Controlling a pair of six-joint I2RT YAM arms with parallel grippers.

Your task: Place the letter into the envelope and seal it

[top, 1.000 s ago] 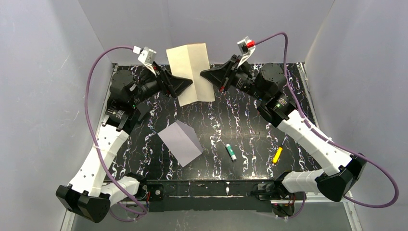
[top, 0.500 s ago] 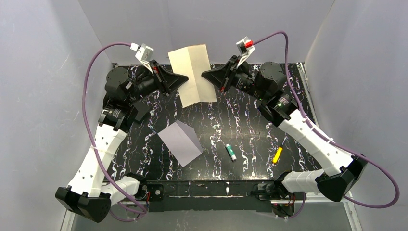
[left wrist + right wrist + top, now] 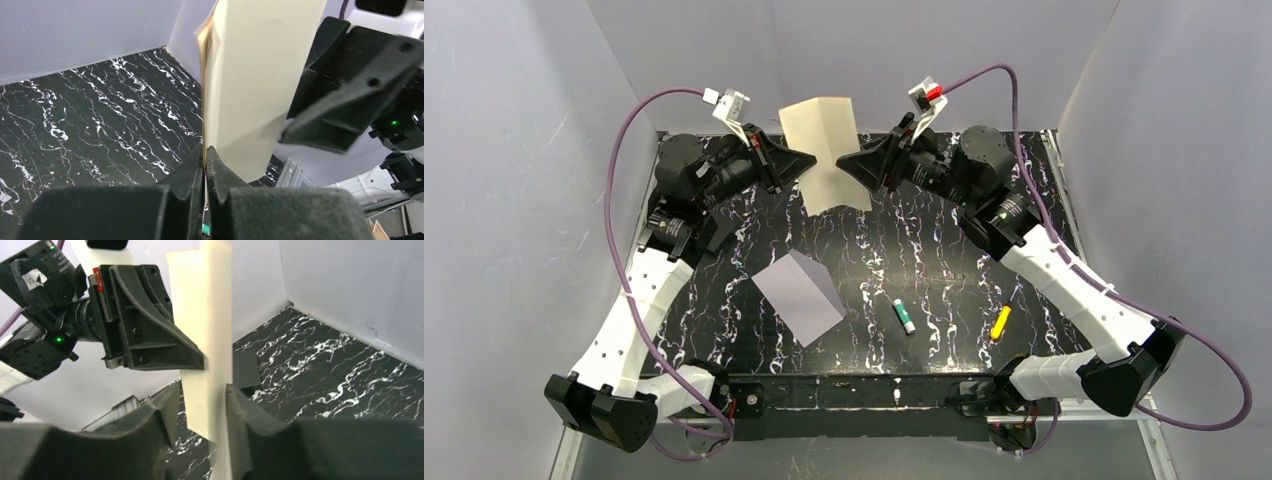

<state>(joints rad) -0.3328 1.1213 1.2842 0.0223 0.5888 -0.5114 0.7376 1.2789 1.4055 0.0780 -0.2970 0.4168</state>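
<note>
I am holding one half of the letter, and the letter spreads open at its middle fold (image 3: 825, 126). Next, my right gripper swings the free half (image 3: 843, 125) against the held half and pinches the letter flat before putting it in.
The letter (image 3: 829, 150) is a cream sheet folded down its middle, held upright above the back of the table. My left gripper (image 3: 812, 160) is shut on its left edge; in the left wrist view the letter (image 3: 260, 75) rises from the pinched tips of the left gripper (image 3: 205, 150). My right gripper (image 3: 842, 163) is open, and in the right wrist view its fingers stand either side of the letter (image 3: 205, 330), the right gripper (image 3: 201, 389) not pressing it. The lavender envelope (image 3: 800, 297) lies flat on the marbled table, near the front left.
A green-and-white tube (image 3: 905, 316) and a yellow-handled screwdriver (image 3: 1001, 322) lie on the black marbled table (image 3: 944, 260) at the front right. A flat black piece (image 3: 246, 371) lies on the table at the left, by my left arm. Grey walls close in the table on three sides.
The left gripper has shut on the letter's left edge. The right gripper's jaws have come apart from the letter. The sheet now stands more sharply folded and narrower.
</note>
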